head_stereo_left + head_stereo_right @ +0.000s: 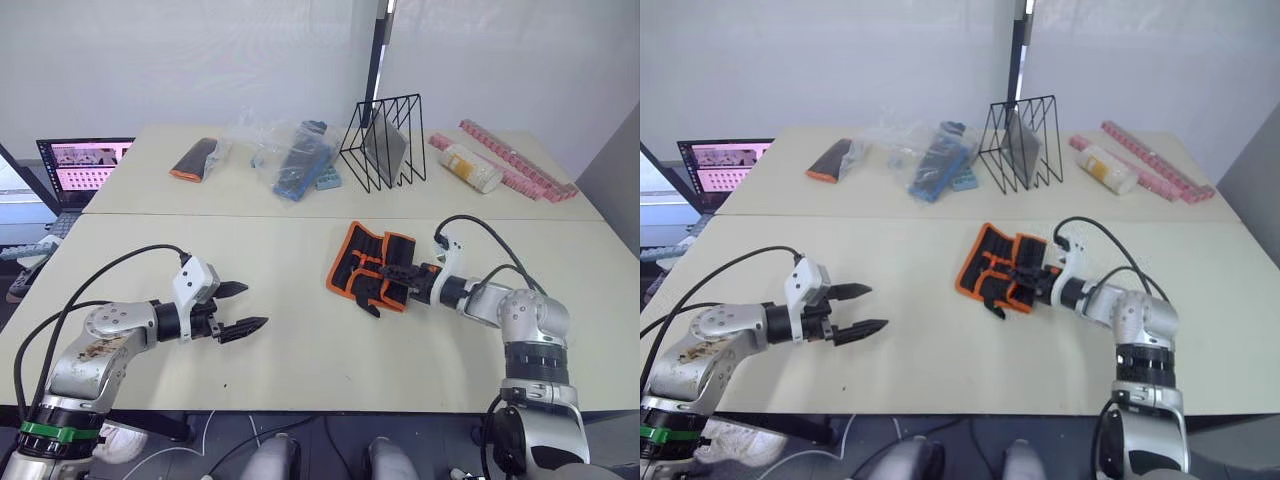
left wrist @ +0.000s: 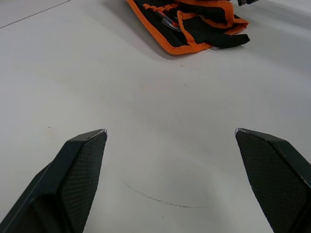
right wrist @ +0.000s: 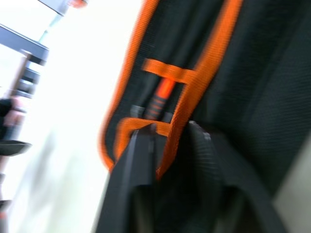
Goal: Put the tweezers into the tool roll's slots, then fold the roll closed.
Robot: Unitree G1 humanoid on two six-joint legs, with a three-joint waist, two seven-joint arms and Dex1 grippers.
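I expect the tool roll (image 1: 357, 261), which already creases (image 1: 383, 250) between its panels, to stay folded as a narrow flat packet when I fold its edge over.
The tool roll (image 1: 368, 262), black fabric with orange binding, lies partly folded on the near table, its black strap (image 1: 371, 305) trailing toward me. My right gripper (image 1: 402, 272) reaches into its right side and, in the right wrist view, is shut on the roll's orange edge binding (image 3: 182, 116). Under a slot loop sits a slim tool with an orange part (image 3: 160, 97). A metal tip of a tool (image 2: 166, 21) peeks from the fold. My left gripper (image 1: 240, 307) hovers open over bare table, well left of the roll, fingers (image 2: 80, 165) wide apart.
On the far table stand a black wire rack (image 1: 385, 140), a clear bag of blue items (image 1: 295, 155), a small black-and-orange pouch (image 1: 195, 158), a cylindrical pack (image 1: 472, 167) and pink strips (image 1: 520, 165). A laptop (image 1: 85, 165) sits off the left edge.
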